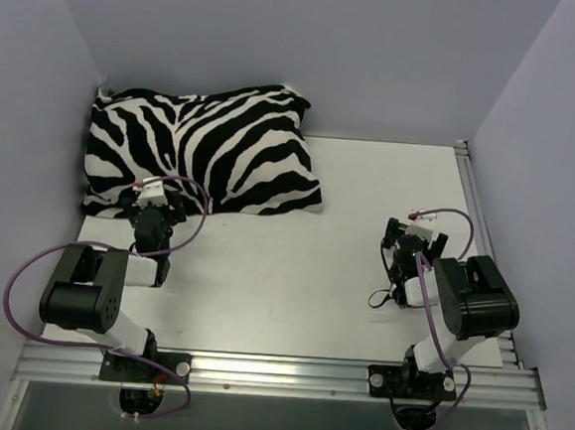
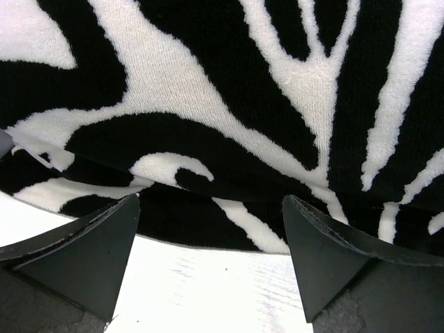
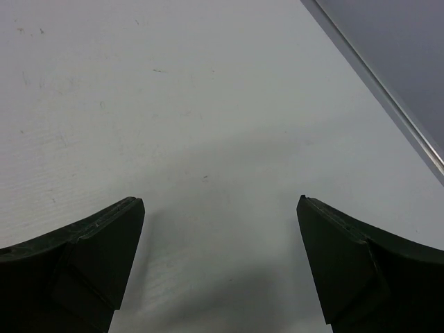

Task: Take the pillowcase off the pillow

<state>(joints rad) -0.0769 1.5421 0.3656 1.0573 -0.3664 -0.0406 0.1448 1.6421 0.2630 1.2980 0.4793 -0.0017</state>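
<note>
The pillowcase lies striped side [image 1: 208, 154] up with its bottom side hidden, so next my left gripper backs off while my right gripper takes the opposite end [image 1: 296, 136] and flips it.
The zebra-striped pillowcase [image 1: 203, 149] covers the pillow completely and lies plump at the table's back left; the white pillow itself is hidden inside. My left gripper [image 1: 153, 204] sits at the near edge of the pillowcase, open, its fingertips just over the striped fabric [image 2: 208, 118], with fabric and some bare table between its fingers. In the left wrist view the left gripper [image 2: 211, 208] holds nothing. My right gripper [image 1: 411, 247] hovers open over bare table at the right, far from the pillowcase. The right wrist view shows the right gripper [image 3: 220, 208] with only white tabletop between its fingers.
Blue-grey walls [image 1: 380, 53] enclose the white table [image 1: 368, 201] on the left, back and right. A metal rail [image 1: 473, 200] runs along the right edge, also seen as a rail [image 3: 388, 90] in the right wrist view. An aluminium bar [image 1: 285, 369] holds both arm bases at the front.
</note>
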